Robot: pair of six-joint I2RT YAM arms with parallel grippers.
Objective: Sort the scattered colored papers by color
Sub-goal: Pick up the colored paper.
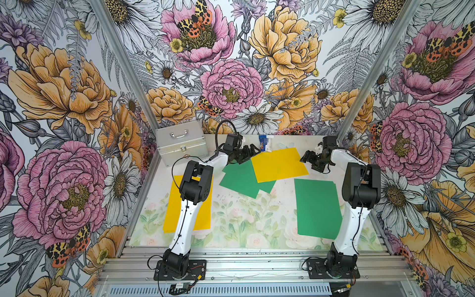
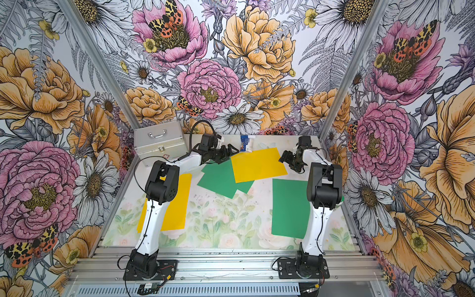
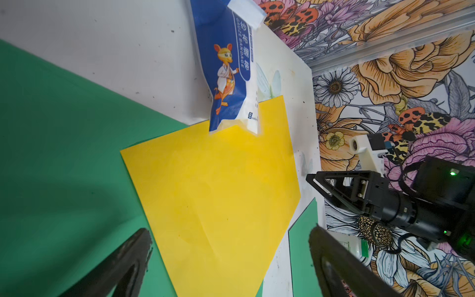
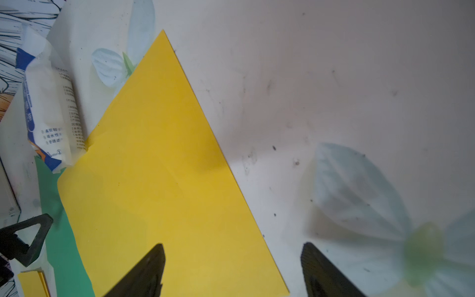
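My left gripper needs to lower next, as the yellow paper's edge over the green paper runs between its open fingers, until they close on that edge.
A single yellow paper lies tilted at the back middle of the table, on top of two overlapping green papers. At the near right lies a green stack. A yellow stack at the near left is partly hidden under my left arm. My left gripper hovers open at the yellow paper's back left corner; in the left wrist view its jaws span yellow paper and green paper. My right gripper is open over the yellow paper's right edge, holding nothing.
A blue-and-white packet lies by the back wall, its end overlapping the yellow paper's far edge. A silver metal case stands in the back left corner. Patterned walls enclose the table on three sides.
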